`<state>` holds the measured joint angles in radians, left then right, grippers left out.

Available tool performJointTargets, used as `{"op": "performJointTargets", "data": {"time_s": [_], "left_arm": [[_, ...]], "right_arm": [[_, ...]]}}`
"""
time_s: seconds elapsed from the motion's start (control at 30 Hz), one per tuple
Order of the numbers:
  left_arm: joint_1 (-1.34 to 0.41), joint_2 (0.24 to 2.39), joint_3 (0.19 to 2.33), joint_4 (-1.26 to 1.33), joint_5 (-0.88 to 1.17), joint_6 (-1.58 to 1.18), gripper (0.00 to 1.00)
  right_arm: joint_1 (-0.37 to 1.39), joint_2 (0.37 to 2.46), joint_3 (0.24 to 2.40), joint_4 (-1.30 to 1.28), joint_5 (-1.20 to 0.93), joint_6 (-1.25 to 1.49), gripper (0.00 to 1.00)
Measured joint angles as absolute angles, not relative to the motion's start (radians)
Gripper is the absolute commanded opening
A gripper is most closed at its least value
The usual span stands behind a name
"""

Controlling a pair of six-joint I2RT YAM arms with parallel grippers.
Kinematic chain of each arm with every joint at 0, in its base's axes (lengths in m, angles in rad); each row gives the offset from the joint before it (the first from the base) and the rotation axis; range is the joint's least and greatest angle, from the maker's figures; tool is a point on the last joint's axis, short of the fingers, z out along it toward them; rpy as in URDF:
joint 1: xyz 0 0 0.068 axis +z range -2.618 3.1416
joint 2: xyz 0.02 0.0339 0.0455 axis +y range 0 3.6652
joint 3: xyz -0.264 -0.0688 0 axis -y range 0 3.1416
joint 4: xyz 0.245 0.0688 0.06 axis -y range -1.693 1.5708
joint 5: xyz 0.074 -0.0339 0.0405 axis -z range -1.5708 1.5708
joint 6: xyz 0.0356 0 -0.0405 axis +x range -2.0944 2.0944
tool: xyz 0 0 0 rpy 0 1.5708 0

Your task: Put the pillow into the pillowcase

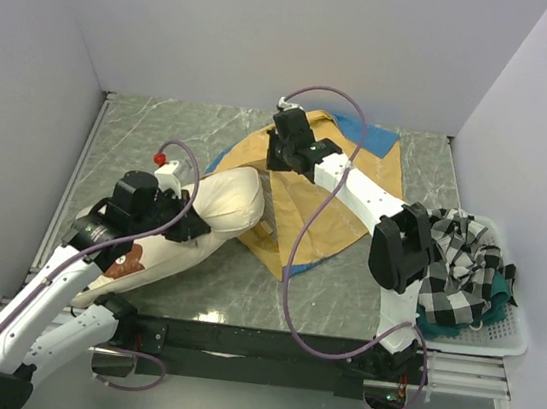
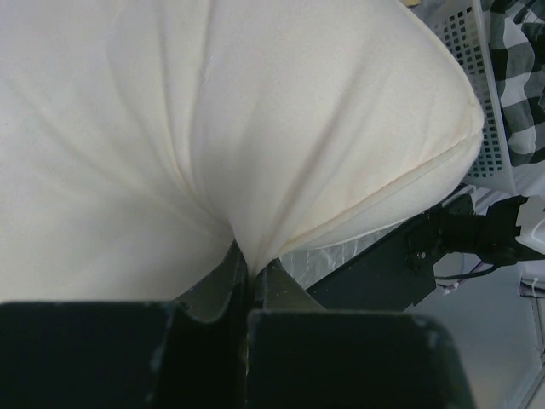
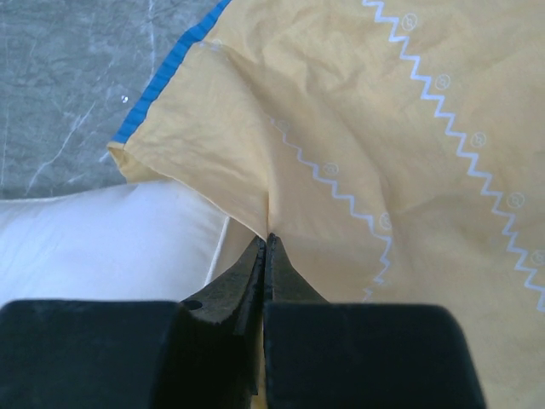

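The pillow's far end (image 1: 248,195) faces the pillowcase opening (image 1: 264,232) under the pillowcase edge that my right gripper is lifting. My left gripper should keep pushing until that end of the pillow is inside.
The cream-white pillow (image 1: 220,210) lies slanted across the left of the table, its far end touching the pillowcase (image 1: 328,212). A brown print shows near its lower end. My left gripper (image 1: 188,226) is shut on a pinch of the pillow (image 2: 213,145); in the left wrist view the fabric bunches into the closed jaws of the left gripper (image 2: 245,271). The pillowcase is mustard-yellow with pale zigzags, blue at the edges. My right gripper (image 1: 278,155) is shut on an edge fold of the pillowcase (image 3: 383,119), as the right gripper (image 3: 268,240) shows, with the pillow (image 3: 111,239) just beside it.
A white slotted basket (image 1: 508,341) at the right holds a black-and-white checked cloth (image 1: 457,264) over something teal. Grey walls close the left, back and right. The dark rail with the arm bases (image 1: 255,343) runs along the near edge.
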<state>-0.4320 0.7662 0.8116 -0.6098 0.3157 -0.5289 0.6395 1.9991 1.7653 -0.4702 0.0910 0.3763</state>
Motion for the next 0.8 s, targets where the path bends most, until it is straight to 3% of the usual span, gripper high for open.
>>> {"op": "performJointTargets", "data": {"time_s": [0.47,0.8], "left_arm": [[-0.476,0.9,0.789,-0.38,0.227,-0.542,0.01],[-0.717,1.133,0.791,-0.245,-0.027,-0.554,0.01]], "right_arm": [[0.639,1.818,1.655,-0.45,0.078,0.351,0.0],[0.653,1.747,1.609,-0.459,0.07,0.33,0.0]]}}
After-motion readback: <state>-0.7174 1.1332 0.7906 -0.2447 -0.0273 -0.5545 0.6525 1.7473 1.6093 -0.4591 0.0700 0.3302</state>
